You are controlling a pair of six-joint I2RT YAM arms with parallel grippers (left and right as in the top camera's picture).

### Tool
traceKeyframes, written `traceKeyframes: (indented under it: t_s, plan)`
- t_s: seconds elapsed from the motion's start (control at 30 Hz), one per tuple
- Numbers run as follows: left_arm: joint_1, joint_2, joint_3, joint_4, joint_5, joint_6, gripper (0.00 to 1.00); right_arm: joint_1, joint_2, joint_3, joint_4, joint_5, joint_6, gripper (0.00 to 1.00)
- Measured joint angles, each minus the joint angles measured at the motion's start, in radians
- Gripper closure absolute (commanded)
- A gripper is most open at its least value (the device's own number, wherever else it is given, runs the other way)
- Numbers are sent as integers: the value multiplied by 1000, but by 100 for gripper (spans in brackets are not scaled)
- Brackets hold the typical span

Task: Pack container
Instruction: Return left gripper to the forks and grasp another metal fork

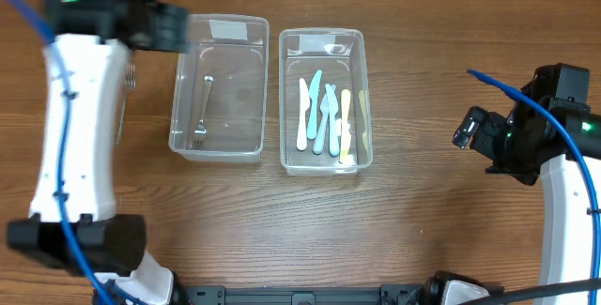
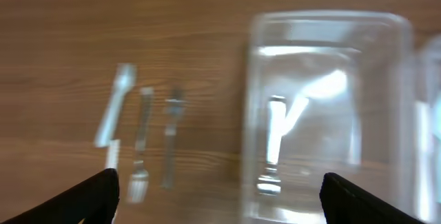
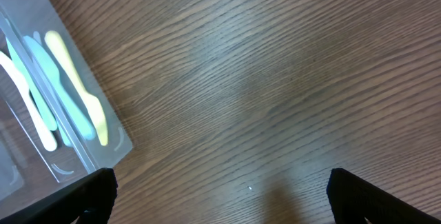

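Note:
The metal fork next to the container lies free and points between my open fingers. My left gripper should go on down until they are on both sides of its neck.
A clear container holds one metal fork. A second clear container to its right holds several pastel plastic utensils. Two metal forks and some plastic utensils lie on the table left of the first container, mostly hidden under my left arm in the overhead view. My left gripper is open and empty above the table between those utensils and the container. My right gripper is open and empty over bare wood at the right, with the second container's corner at its left.
The wooden table carries both containers side by side in the middle. My left arm covers the left side. My right arm is near the right edge.

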Motion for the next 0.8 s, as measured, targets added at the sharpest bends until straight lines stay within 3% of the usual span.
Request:
traceKeyframes:
  t_s: [0.3,0.57,0.8]
  plan:
    - [242,123,3,21,15,49,8,0,0,0,2,0,-2,0]
    - [270,403,2,75,53,87,10,0,0,0,3,0,-3,0]
    - [270,536,2,107,96,126,14,0,0,0,8,0,-10,0]
